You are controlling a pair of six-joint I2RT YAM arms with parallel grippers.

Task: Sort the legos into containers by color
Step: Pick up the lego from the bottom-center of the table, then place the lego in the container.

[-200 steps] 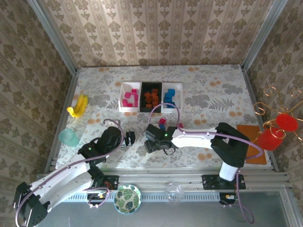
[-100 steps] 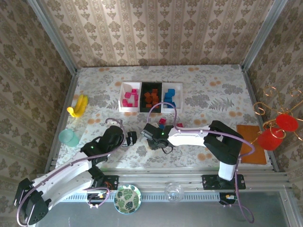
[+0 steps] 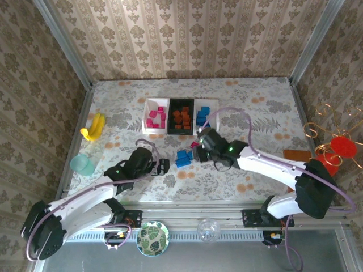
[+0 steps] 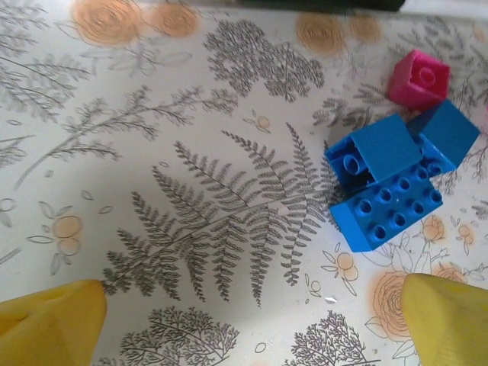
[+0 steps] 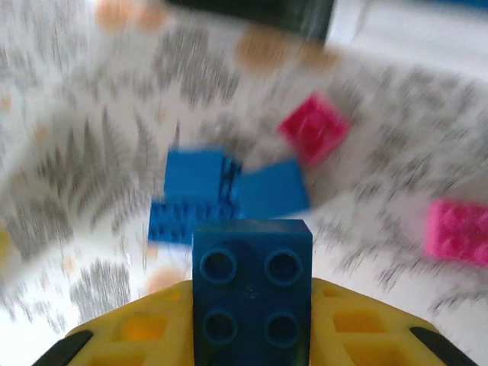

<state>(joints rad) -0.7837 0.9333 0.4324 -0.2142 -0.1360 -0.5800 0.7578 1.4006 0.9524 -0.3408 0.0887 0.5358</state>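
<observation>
My open left gripper should keep going toward that lego and close on its long sides, as the studded blue lego's front side is free.
Three trays stand in a row at the back: a white tray with pink legos, a black tray with orange ones and a white tray with blue ones. My right gripper is shut on a dark blue lego, held above the table near the blue tray. A cluster of blue legos lies on the cloth, with a pink lego just behind it and another pink lego to the right. My left gripper hangs open left of the cluster, nothing between its yellow fingertips.
A yellow banana and a teal cup sit at the left edge. A leaf-patterned plate and a clear ball rest on the front rail. An orange mat and red ornaments are at the right.
My right gripper has moved away from the front and to the right with the dark blue lego in it, uncovering the blue cluster. My left gripper has moved a little to the right.
</observation>
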